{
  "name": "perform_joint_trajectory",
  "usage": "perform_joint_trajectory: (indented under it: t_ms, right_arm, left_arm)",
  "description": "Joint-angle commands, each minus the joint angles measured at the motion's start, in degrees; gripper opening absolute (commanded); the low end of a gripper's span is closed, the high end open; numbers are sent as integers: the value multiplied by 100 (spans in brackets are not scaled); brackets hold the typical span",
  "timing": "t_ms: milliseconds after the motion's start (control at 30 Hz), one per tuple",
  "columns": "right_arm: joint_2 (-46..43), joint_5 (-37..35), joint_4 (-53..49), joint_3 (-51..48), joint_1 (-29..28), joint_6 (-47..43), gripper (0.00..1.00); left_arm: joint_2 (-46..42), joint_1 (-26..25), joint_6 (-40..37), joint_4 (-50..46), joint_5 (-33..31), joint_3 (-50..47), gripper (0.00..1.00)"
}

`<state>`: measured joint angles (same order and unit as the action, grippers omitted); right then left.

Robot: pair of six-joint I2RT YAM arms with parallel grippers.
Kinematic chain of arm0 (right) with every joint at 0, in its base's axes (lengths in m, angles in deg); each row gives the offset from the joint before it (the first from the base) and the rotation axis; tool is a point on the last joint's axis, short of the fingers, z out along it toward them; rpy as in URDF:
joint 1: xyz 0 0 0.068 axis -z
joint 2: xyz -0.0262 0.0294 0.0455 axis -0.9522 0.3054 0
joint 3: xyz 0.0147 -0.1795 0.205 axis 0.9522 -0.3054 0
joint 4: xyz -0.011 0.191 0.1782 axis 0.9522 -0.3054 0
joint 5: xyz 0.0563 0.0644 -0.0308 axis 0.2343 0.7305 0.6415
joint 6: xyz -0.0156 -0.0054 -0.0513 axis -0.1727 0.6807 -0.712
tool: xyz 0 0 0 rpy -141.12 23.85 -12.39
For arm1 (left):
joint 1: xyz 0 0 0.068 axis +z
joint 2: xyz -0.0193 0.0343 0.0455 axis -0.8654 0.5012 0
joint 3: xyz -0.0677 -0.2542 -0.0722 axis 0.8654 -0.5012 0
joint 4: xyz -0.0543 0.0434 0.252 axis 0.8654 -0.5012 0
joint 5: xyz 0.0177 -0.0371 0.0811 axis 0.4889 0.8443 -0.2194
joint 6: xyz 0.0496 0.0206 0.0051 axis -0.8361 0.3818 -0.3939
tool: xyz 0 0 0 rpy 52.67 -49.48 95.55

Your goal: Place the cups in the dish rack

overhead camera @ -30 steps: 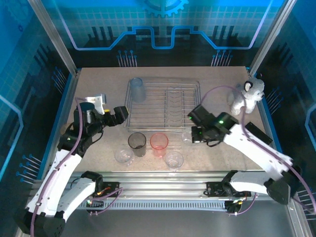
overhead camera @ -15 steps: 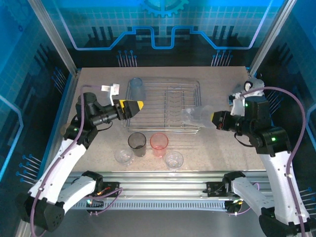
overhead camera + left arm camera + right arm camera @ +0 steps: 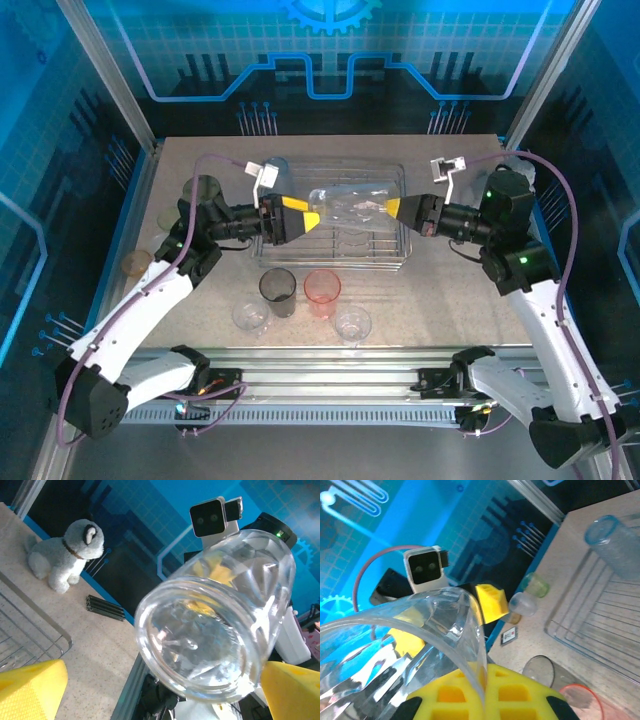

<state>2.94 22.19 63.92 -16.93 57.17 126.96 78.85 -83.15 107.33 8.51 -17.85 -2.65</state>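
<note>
My right gripper should keep moving the clear cup toward my left gripper's open fingers [image 3: 305, 211] until they close, then let go. The clear cup's base [image 3: 318, 204] points between those fingers.
A clear cup [image 3: 348, 206] hangs on its side above the dish rack [image 3: 392, 176], with my right gripper [image 3: 393, 208] shut on its rim. In the right wrist view the yellow pads [image 3: 517, 692] pinch the clear cup [image 3: 395, 645] wall. My left gripper [image 3: 303, 213] stands open at the cup's other end. The cup's base [image 3: 207, 635] faces the left wrist camera between the spread yellow fingertips [image 3: 30, 687], with no contact visible. A blue cup [image 3: 615, 550] stands in the rack's far left corner. A smoky cup [image 3: 278, 290], a red-pink cup [image 3: 322, 290] and two clear cups [image 3: 250, 317] stand in front of the rack.
Three more cups stand at the table's left edge: a pale green cup [image 3: 536, 585], a clear one [image 3: 522, 603] and a yellowish one [image 3: 135, 263]. A grey stuffed toy [image 3: 65, 555] sits at the far right corner. An aluminium rail [image 3: 330, 360] runs along the near edge.
The right arm lifted the clear cup from the table in front of the rack and swung it over the rack. The left arm rose and turned toward the cup's base.
</note>
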Motion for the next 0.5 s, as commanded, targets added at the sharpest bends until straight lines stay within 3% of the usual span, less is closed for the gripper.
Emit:
perform_joint_trajectory:
  t_ms: [0, 267, 467]
  right_arm:
    - [89, 313, 777, 19, -294, 314, 0]
    - [412, 264, 1208, -126, -531, 478, 0]
    - [604, 229, 1499, -151, -562, 628, 0]
  left_arm:
    - [107, -46, 227, 474, 122, 184, 99]
    - [307, -36, 646, 1133, 247, 52, 98]
    - [424, -41, 1029, 1705, 531, -11, 77]
